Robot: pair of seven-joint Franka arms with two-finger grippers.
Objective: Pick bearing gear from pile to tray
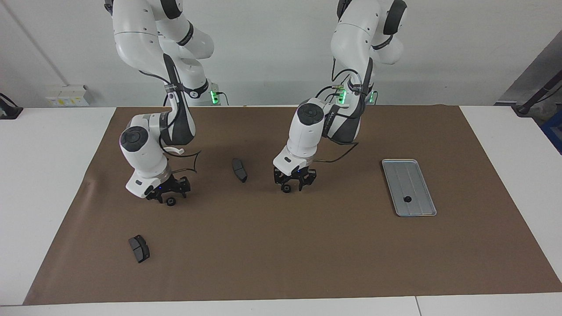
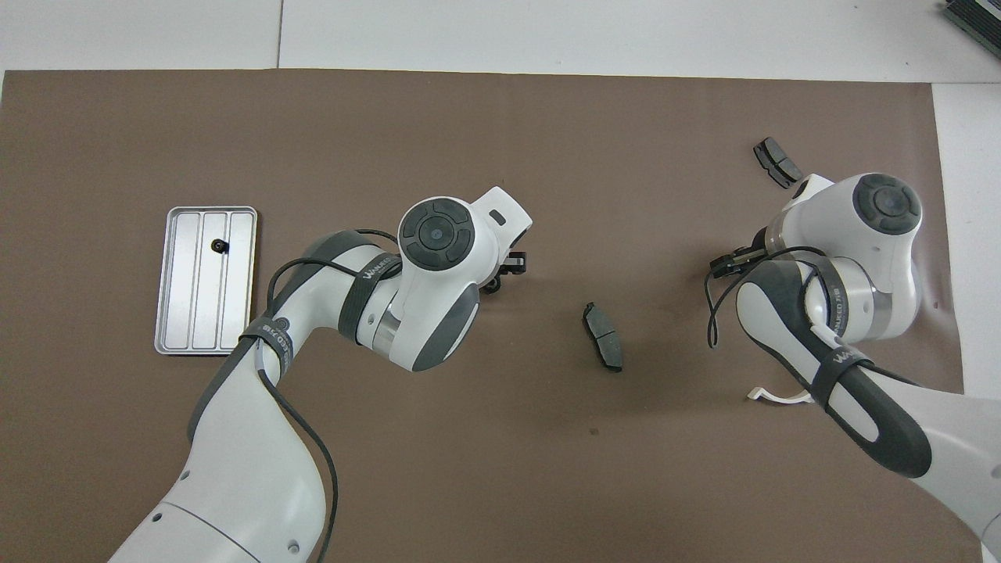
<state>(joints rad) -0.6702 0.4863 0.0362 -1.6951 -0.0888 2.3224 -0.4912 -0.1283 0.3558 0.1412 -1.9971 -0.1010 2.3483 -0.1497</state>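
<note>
The silver tray (image 2: 206, 281) is far away from my right gripper, so next my right gripper puts its black gear down at the mat's middle (image 2: 502, 292) to let my left gripper pick the gear up.
The silver tray (image 1: 397, 175) lies toward the left arm's end of the table, with one black gear (image 1: 407, 199) in it; it also shows in the overhead view (image 2: 188, 313). My left gripper (image 1: 294, 181) is low over the mat's middle, with a black gear (image 1: 286, 188) at its tip. My right gripper (image 1: 169, 193) is low over the mat toward the right arm's end, with another black gear (image 1: 171, 201) directly under it. In the overhead view both grippers are mostly hidden under their wrists.
One dark brake pad (image 1: 239, 170) lies between the two grippers. A second pad (image 1: 139, 248) lies farther from the robots than the right gripper. A white curved bracket (image 2: 774, 396) lies partly under the right arm. A brown mat (image 1: 307, 254) covers the table.
</note>
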